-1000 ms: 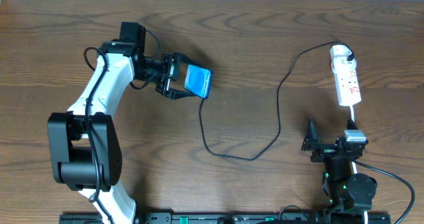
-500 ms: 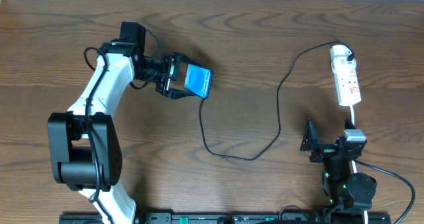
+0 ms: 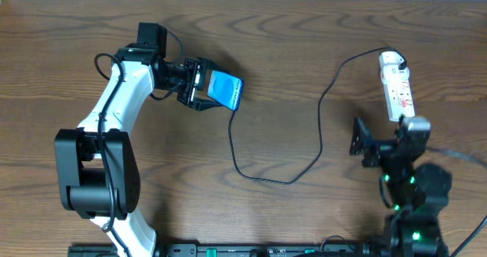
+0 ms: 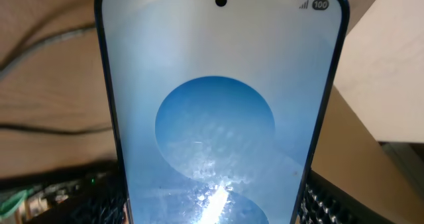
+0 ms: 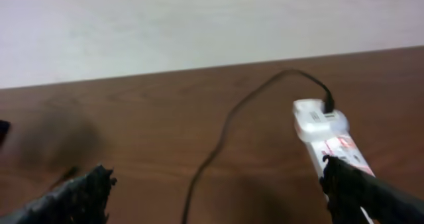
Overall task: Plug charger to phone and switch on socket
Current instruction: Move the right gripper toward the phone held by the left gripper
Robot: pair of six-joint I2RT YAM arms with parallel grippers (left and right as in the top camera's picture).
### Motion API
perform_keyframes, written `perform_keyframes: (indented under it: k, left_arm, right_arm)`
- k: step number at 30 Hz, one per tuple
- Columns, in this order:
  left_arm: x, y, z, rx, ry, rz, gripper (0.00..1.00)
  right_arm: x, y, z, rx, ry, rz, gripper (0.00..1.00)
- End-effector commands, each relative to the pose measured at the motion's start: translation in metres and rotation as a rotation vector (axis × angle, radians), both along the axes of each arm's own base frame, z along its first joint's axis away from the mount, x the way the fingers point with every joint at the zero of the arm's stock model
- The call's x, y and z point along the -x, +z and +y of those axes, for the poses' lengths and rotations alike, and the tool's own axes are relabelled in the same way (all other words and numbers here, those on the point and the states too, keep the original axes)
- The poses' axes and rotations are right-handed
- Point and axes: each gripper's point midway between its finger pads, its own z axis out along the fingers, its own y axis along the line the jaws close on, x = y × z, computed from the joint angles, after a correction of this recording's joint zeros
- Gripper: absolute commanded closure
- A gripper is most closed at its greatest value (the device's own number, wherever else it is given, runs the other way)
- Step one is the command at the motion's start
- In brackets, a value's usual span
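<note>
My right gripper is open, and the phone's end (image 3: 237, 93) opposite the front camera sticks out free of my left gripper's fingers. My right gripper should keep moving toward that end until it closes there.
My left gripper (image 3: 204, 88) is shut on the phone (image 3: 225, 90), holding it off the table at the far left centre. The phone's blue screen fills the left wrist view (image 4: 218, 118), with my fingers at its lower edges. The charger, a thin black cable (image 3: 318, 147), runs from its loose end on the table near the phone in a loop to its black plug (image 3: 399, 58) in the socket, a white power strip (image 3: 399, 90) at the far right. My right gripper (image 3: 374, 144) is open and empty, just short of the strip's near end. The right wrist view shows the strip (image 5: 328, 128) and cable (image 5: 222, 134) ahead.
The strip's thick white cord (image 3: 406, 129) runs back under my right arm. A pale wall (image 5: 199, 25) stands behind the table's far edge. The brown wooden table (image 3: 304, 44) carries nothing else.
My right arm has moved forward toward the phone, gripper still open. My left gripper has shifted slightly with the phone in it.
</note>
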Motion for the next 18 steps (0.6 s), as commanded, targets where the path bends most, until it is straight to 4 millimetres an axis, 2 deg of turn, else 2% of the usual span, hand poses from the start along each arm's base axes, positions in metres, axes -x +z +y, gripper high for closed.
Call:
perform_keyframes:
  k: [1, 5, 12, 15, 18]
  left_arm:
    - [-0.005, 0.008, 0.003, -0.023, 0.015, -0.051, 0.28]
    - [-0.016, 0.012, 0.003, -0.023, 0.018, -0.114, 0.28]
    - [-0.042, 0.02, 0.005, -0.031, 0.058, -0.224, 0.29]
    - [-0.046, 0.023, 0.004, -0.019, 0.083, -0.216, 0.28]
    - [-0.046, 0.024, 0.004, -0.008, 0.1, -0.188, 0.29]
  right_arm:
    - [-0.017, 0.021, 0.024, -0.043, 0.141, 0.029, 0.01]
    - [-0.042, 0.036, 0.046, -0.107, 0.283, 0.098, 0.01]
    - [-0.083, 0.057, 0.091, -0.353, 0.576, 0.26, 0.01]
    - [-0.096, 0.055, 0.104, -0.432, 0.653, 0.32, 0.01]
    - [-0.104, 0.044, 0.123, -0.474, 0.707, 0.383, 0.01]
